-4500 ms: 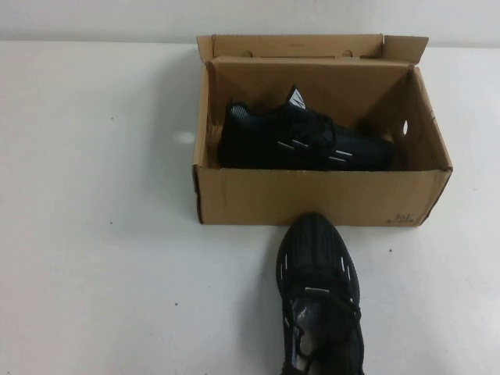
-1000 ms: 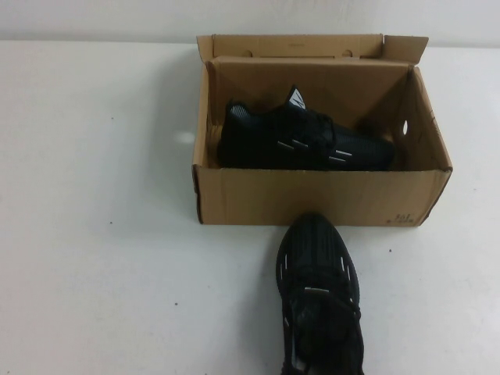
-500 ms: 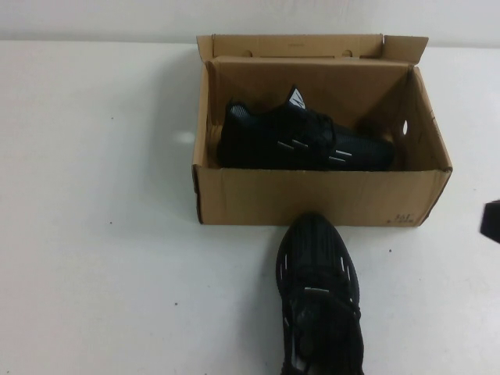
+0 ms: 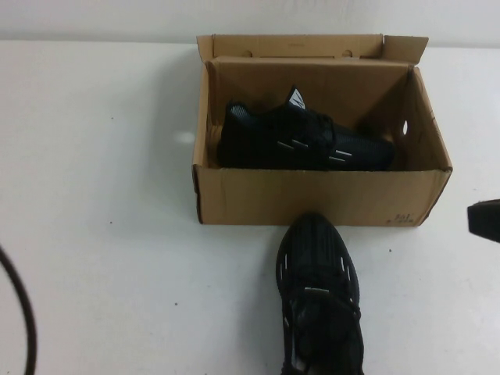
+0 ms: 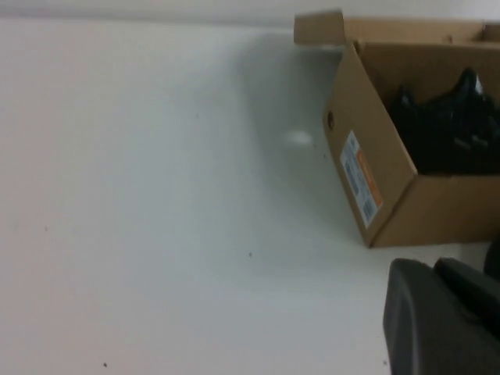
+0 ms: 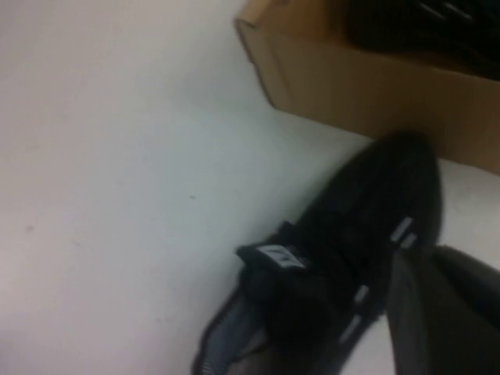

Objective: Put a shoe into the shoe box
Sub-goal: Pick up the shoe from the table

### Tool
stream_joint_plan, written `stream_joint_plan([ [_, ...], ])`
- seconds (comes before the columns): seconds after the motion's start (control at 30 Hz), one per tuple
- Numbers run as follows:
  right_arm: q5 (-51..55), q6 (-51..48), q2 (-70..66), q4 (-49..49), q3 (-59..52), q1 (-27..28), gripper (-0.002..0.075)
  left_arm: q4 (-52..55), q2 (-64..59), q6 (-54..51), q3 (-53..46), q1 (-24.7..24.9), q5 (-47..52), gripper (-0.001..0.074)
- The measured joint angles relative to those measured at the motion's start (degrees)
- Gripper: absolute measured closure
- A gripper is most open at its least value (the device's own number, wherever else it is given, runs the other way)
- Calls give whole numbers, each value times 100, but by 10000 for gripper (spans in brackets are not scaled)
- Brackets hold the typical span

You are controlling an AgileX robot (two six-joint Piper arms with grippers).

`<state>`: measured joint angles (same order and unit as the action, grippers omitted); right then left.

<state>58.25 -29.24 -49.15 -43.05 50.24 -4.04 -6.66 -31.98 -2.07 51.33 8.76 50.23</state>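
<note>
The table shoe's toe (image 4: 314, 228) is pointing at the box's front side, so next my right gripper picks up the shoe by its middle (image 4: 319, 295) and turns the shoe along the box.
A black mesh shoe (image 4: 319, 289) lies on the white table, its toe touching the front wall of the open brown shoe box (image 4: 312, 199). A look-alike shoe (image 4: 301, 141) lies on its side inside the box. The right wrist view shows the table shoe (image 6: 336, 258) close beside my right gripper (image 6: 449, 312), with the box (image 6: 351, 86) beyond. In the high view my right gripper (image 4: 484, 220) shows only as a dark block at the right edge. My left gripper (image 5: 441, 320) shows in the left wrist view, near the box's left end (image 5: 391, 195), above bare table.
The box lid flap (image 4: 289, 45) stands up at the back. A round finger hole (image 4: 404, 126) is in the box's right end, and a printed label (image 5: 359, 176) is on its left end. A black cable (image 4: 23, 312) curves in at the lower left edge.
The dark block of my right gripper has come further in at the right edge. A black cable has appeared at the lower left edge. Both shoes and the box have not moved.
</note>
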Motion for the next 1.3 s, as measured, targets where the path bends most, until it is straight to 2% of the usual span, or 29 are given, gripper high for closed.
stream_joint_plan([
  [0.13,161,1037,-111,1430,650,-381,708,-187,-791,-187,390,0,367,735],
  [0.23,274,1613,-249,2042,1145,-883,698,-248,-1189,-225,428,0,423,735],
  [0.53,662,2560,-1119,2628,1525,-2336,680,-432,-1789,-253,428,0,581,735],
  [0.73,545,3337,-1879,3181,1525,-3438,602,-432,-1861,-264,428,0,635,735],
  [0.83,355,3881,-2182,3447,1525,-3804,554,-432,-1861,-264,428,0,648,735],
  [1.07,23,4442,-2937,3199,1525,-4033,353,-432,-1880,-264,428,0,660,735],
  [1.17,-172,4482,-3258,3032,1525,-4033,327,-432,-1880,-264,428,0,660,735],
  [1.3,-378,4529,-3622,2850,1525,-4033,334,-432,-1880,-264,428,0,660,735],
])
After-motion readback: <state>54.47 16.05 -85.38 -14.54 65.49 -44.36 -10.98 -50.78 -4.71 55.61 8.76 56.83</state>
